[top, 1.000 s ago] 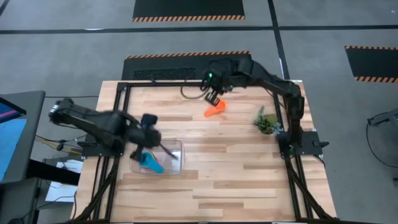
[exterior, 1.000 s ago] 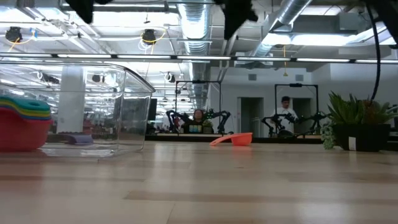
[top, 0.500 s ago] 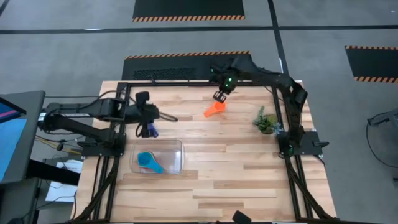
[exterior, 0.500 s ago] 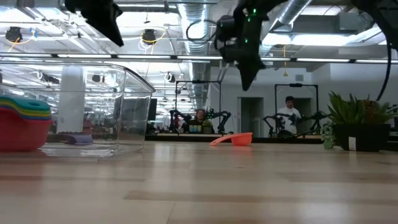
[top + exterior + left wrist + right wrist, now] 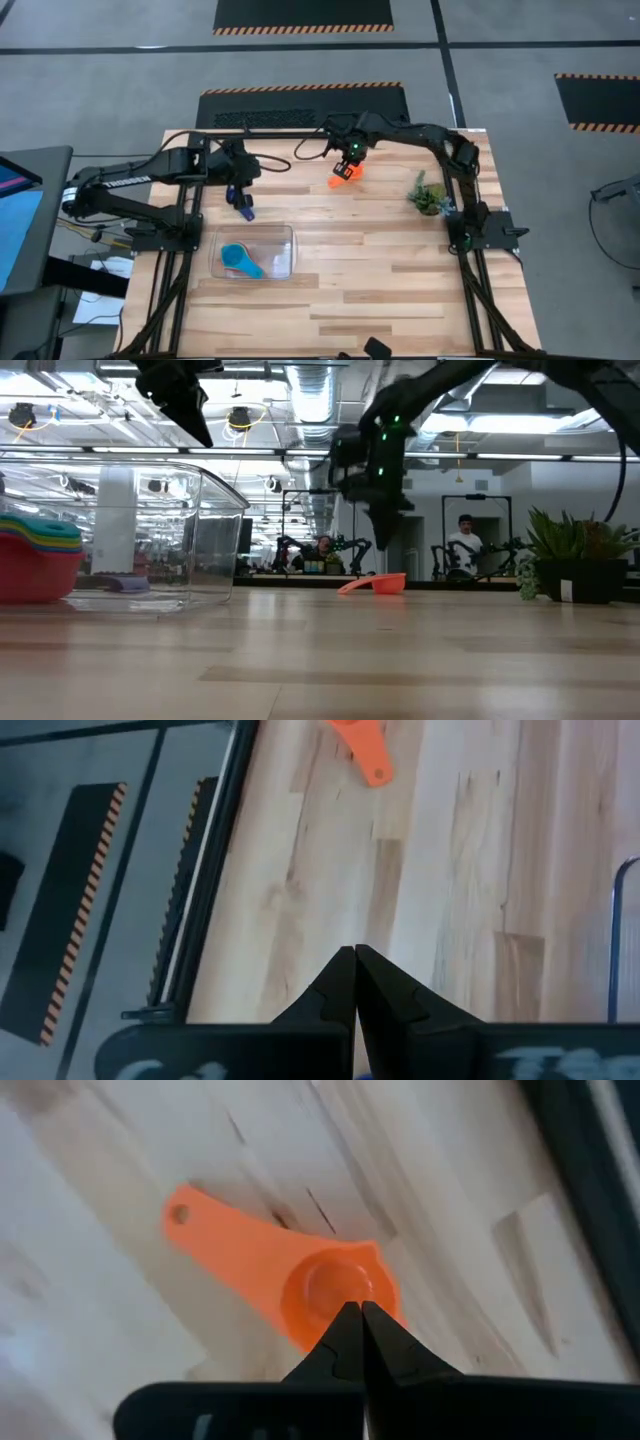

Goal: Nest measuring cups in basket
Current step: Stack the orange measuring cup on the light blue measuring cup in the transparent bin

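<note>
My right gripper should push the orange cup point(image 5: 354, 173) toward the dark-blue cup point(image 5: 246, 212) so that my left gripper can take it, because the orange cup is far from my left gripper.
An orange measuring cup point(image 5: 345, 176) point(image 5: 320, 1295) lies on the table toward the far edge, its handle point(image 5: 215, 1230) sloping from the rim down to the wood. My right gripper point(image 5: 347, 163) point(image 5: 388, 555) points down, shut, just above the cup's bowl, and I see no touch. The clear basket point(image 5: 282, 262) point(image 5: 215, 530) holds a nested stack of cups point(image 5: 38, 558) with a light-blue cup point(image 5: 238, 260) on top. A small dark-blue cup point(image 5: 245, 208) lies on the table beyond the basket. My left gripper point(image 5: 254, 173) point(image 5: 203, 435) point(image 5: 355, 955) hangs shut and high, holding nothing.
A small leafy plant point(image 5: 428, 195) point(image 5: 580, 560) stands near the right arm's post. Black frame rails point(image 5: 300, 133) run along the table's far and side edges. Bare wood stretches between the basket and the orange cup. People and other arms show far off in the room.
My left gripper has swung from over the basket toward the table's far edge, staying shut and high. My right gripper has come down toward the orange cup and now stands just above its bowl. The cups have not moved.
</note>
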`<move>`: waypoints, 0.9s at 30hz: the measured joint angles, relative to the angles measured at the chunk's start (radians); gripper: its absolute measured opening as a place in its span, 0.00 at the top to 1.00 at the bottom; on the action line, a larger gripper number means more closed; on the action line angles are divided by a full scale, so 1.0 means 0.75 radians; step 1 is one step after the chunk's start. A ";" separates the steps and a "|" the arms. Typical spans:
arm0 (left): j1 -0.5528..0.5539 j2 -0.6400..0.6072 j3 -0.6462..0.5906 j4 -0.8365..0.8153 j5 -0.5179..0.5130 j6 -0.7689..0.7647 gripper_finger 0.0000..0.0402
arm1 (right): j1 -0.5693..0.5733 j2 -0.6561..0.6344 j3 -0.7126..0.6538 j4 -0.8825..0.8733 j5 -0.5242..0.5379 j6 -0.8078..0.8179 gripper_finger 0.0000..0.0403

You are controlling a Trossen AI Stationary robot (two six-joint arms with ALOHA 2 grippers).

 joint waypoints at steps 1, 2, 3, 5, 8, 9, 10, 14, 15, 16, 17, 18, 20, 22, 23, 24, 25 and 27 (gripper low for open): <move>0.000 0.000 0.000 0.001 0.000 -0.009 1.00 | 0.000 0.022 0.000 -0.004 0.017 0.019 0.99; 0.000 0.000 0.000 0.000 0.001 -0.019 1.00 | 0.000 0.041 0.000 -0.005 0.041 0.040 0.99; 0.000 0.000 0.000 0.000 0.002 -0.028 1.00 | 0.003 0.057 0.000 -0.004 0.060 0.057 0.99; 0.000 0.000 0.000 0.000 0.013 -0.032 1.00 | 0.002 0.079 0.000 -0.001 0.111 0.099 0.99; 0.000 0.000 0.000 0.001 0.021 -0.044 1.00 | -0.001 0.097 0.001 0.012 0.164 0.147 0.99; 0.000 0.000 0.000 0.001 0.023 -0.044 1.00 | -0.007 0.098 0.001 0.005 0.182 0.154 0.99; 0.000 0.000 0.000 0.001 0.023 -0.044 1.00 | -0.011 0.098 0.001 0.001 0.202 0.160 0.99; 0.000 0.000 0.000 0.001 0.022 -0.045 1.00 | -0.016 0.122 0.001 -0.062 0.216 0.200 0.99; 0.000 0.000 0.000 0.001 0.022 -0.046 1.00 | -0.021 0.125 -0.001 -0.105 0.210 0.212 0.99; 0.000 0.000 0.000 0.001 0.022 -0.046 1.00 | -0.020 0.134 0.003 -0.131 0.212 0.221 1.00; 0.000 0.000 0.000 0.001 0.022 -0.046 1.00 | -0.015 0.145 0.006 -0.153 0.211 0.226 1.00; -0.001 0.000 0.000 0.001 0.023 -0.046 1.00 | -0.014 0.158 0.004 -0.172 0.200 0.231 1.00; -0.001 0.000 0.000 0.001 0.024 -0.047 1.00 | -0.009 0.177 -0.003 -0.166 0.146 0.204 0.99; -0.001 0.000 0.000 0.001 0.024 -0.042 1.00 | 0.016 0.181 0.002 -0.093 0.049 0.158 0.99; -0.001 0.000 0.000 0.001 0.024 -0.031 1.00 | 0.031 0.174 0.002 -0.071 -0.005 0.145 0.99; -0.001 0.000 0.000 0.001 0.024 -0.025 1.00 | 0.054 0.168 0.002 -0.055 -0.035 0.142 0.99; -0.001 0.000 0.000 0.001 0.024 -0.022 1.00 | 0.080 0.161 0.003 -0.039 -0.039 0.140 0.99; -0.001 0.000 0.000 0.001 0.024 -0.022 1.00 | 0.126 0.140 0.003 -0.040 -0.064 0.137 1.00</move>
